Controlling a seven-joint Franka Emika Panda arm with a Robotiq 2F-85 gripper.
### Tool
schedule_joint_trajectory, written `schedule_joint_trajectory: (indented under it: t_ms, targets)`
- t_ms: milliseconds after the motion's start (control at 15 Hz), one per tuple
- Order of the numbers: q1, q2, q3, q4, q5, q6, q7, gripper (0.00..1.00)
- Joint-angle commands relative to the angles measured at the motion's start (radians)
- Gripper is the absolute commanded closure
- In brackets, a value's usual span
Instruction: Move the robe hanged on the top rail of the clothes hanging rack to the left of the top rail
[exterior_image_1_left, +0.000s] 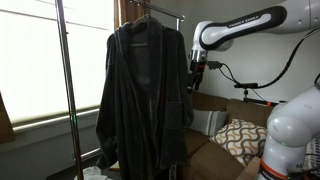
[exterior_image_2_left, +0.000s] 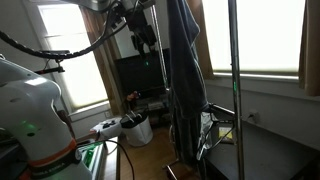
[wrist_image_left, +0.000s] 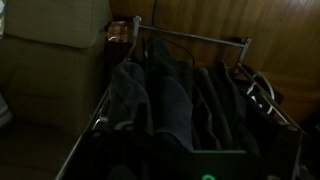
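My gripper is pointing down beside the robe (exterior_image_1_left: 184, 77), below the top bar. Next, I lift my gripper and tilt it toward the robe's shoulder (exterior_image_1_left: 172, 32) near the top bar.
A dark robe (exterior_image_1_left: 145, 90) hangs from the top rail (exterior_image_1_left: 160, 17) of the clothes rack. It appears edge-on in an exterior view (exterior_image_2_left: 183, 70). My gripper (exterior_image_1_left: 197, 68) is beside the robe near shoulder height, apart from it, and also shows in an exterior view (exterior_image_2_left: 144, 40). It holds nothing that I can see. The wrist view looks down on the robe's folds (wrist_image_left: 170, 100) and the rail (wrist_image_left: 195, 38). The jaws are lost in the dark there, so I cannot tell whether they are open or shut.
The rack's upright pole (exterior_image_1_left: 66, 90) stands before a bright window (exterior_image_1_left: 30, 50). A sofa with a patterned cushion (exterior_image_1_left: 240, 135) sits behind the rack. A TV (exterior_image_2_left: 140, 72) on a stand and a white bin (exterior_image_2_left: 138, 128) are across the room.
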Motion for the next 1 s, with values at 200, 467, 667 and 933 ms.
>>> schedule_joint_trajectory:
  t_ms: [200, 467, 667, 933]
  targets:
    - [-0.034, 0.207, -0.174, 0.077, -0.014, -0.061, -0.377, 0.0]
    - [-0.036, -0.004, -0.149, 0.064, -0.052, -0.184, -0.561, 0.0]
    - [-0.028, -0.105, -0.164, 0.145, -0.053, -0.215, -0.636, 0.0]
    - [0.011, -0.14, -0.161, 0.327, 0.003, -0.173, -0.626, 0.0]
